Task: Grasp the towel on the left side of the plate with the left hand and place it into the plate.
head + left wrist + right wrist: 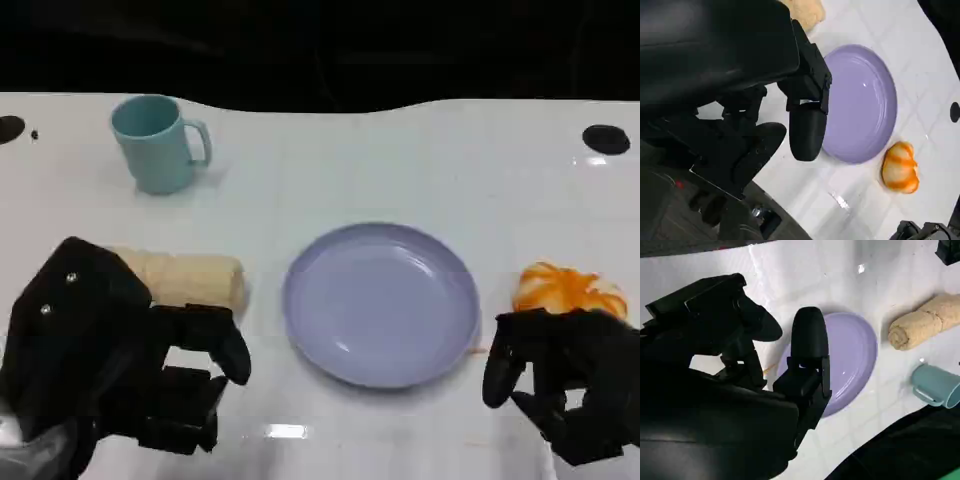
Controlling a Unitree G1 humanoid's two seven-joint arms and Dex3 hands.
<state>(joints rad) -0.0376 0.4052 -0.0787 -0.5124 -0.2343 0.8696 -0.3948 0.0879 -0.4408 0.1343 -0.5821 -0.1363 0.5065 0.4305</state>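
Note:
The beige towel's end (192, 278) shows a tight spiral (899, 337) and the towel's middle is pulled in tight. That will keep the towel rolled up when I lift it.
A rolled beige towel (190, 279) lies on the white table, just left of the empty lavender plate (380, 303). The right wrist view shows the towel (925, 322) beside the plate (852, 360) too, and a corner of the towel (805, 12) shows in the left wrist view near the plate (860, 102). My left hand (120, 360) hovers at the near left, on the near side of the towel, fingers apart and holding nothing. My right hand (565, 380) sits at the near right of the plate, fingers apart and empty.
A teal mug (155, 142) stands at the far left. An orange-and-white object (568, 290) lies right of the plate, just beyond my right hand. Two black round marks (605, 139) sit near the table's far corners.

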